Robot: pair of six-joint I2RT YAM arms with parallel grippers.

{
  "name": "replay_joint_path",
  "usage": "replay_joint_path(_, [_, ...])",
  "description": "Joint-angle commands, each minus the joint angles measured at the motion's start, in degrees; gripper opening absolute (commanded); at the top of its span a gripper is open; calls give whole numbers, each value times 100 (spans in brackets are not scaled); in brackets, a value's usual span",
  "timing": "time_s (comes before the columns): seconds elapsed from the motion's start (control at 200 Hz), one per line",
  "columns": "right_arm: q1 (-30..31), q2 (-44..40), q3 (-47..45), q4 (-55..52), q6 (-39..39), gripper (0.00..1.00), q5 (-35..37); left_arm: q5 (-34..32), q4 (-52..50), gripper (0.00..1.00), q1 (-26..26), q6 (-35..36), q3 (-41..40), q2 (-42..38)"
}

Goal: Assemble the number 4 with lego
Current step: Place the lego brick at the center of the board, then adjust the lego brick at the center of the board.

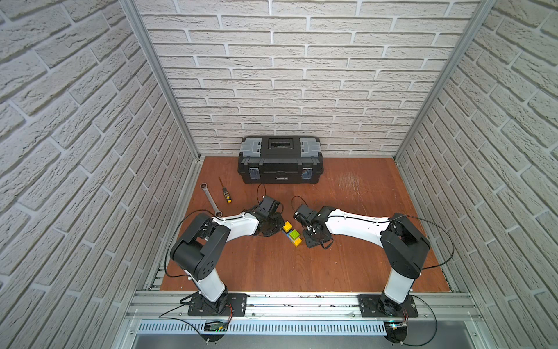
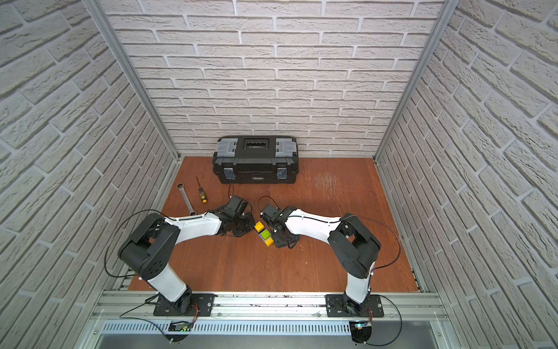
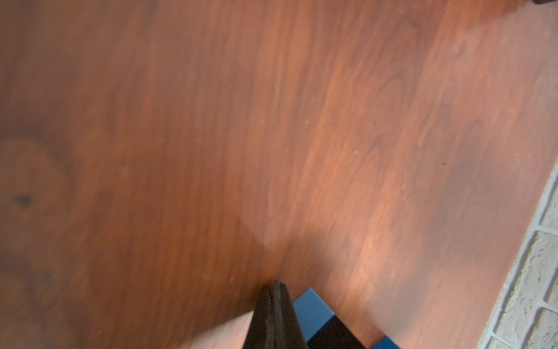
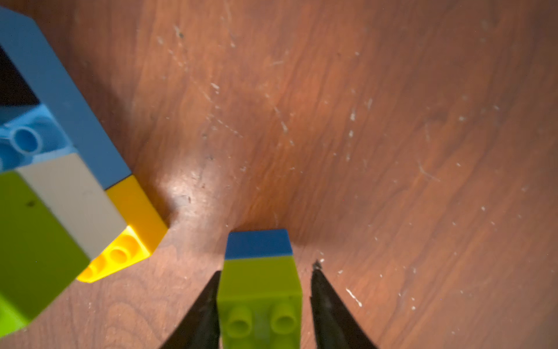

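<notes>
The figure's blue and black bricks (image 3: 323, 324) are crowded by my left gripper, so that gripper should move back before my right gripper carries the figure to the small lime green brick (image 4: 259, 285).
A joined lego figure (image 1: 292, 233) of yellow and lime green bricks lies mid-table between both grippers in both top views; whether it reads as the number 4 I cannot tell. In the right wrist view it shows a long blue brick (image 4: 60, 90), a white brick (image 4: 72, 199), green and yellow. My right gripper (image 4: 266, 267) is open around a small lime green brick stacked on a blue one (image 4: 259, 284). One finger touches that stack and the other stands clear. My left gripper (image 3: 276, 285) is shut and empty, its tips on the table beside blue and black bricks (image 3: 311, 308).
A black-and-grey toolbox (image 1: 280, 160) stands at the back wall. A yellow-tipped screwdriver (image 1: 225, 195) and a metal wrench (image 1: 210, 196) lie at the back left. Brick-pattern walls close in three sides of the wooden table (image 1: 347, 266).
</notes>
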Motion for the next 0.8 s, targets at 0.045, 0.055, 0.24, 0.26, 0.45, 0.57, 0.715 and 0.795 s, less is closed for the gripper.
replay_joint_path(0.045, [132,-646,267,-379,94,59,204,-11,-87,2,16,143,34,323])
replay_joint_path(0.055, [141,-657,282,-387,88,59,204,-18,-86,2,22,146,39,327])
replay_joint_path(0.24, [160,-427,433,-524,94,60,182,-142,-394,1,268,271,-2,-83])
replay_joint_path(0.26, [165,-372,451,-529,117,60,182,-184,-498,1,286,306,-9,-171])
replay_joint_path(0.45, [162,224,573,-454,260,59,195,-497,-1328,3,407,648,-304,-1145])
replay_joint_path(0.57, [136,438,606,-495,382,56,454,-691,-1794,3,408,803,-592,-1784])
replay_joint_path(0.715, [136,571,668,-478,482,45,442,-924,-2248,4,408,867,-866,-2528])
replay_joint_path(0.795, [128,630,718,-538,617,40,519,-1006,-2386,4,413,873,-944,-2771])
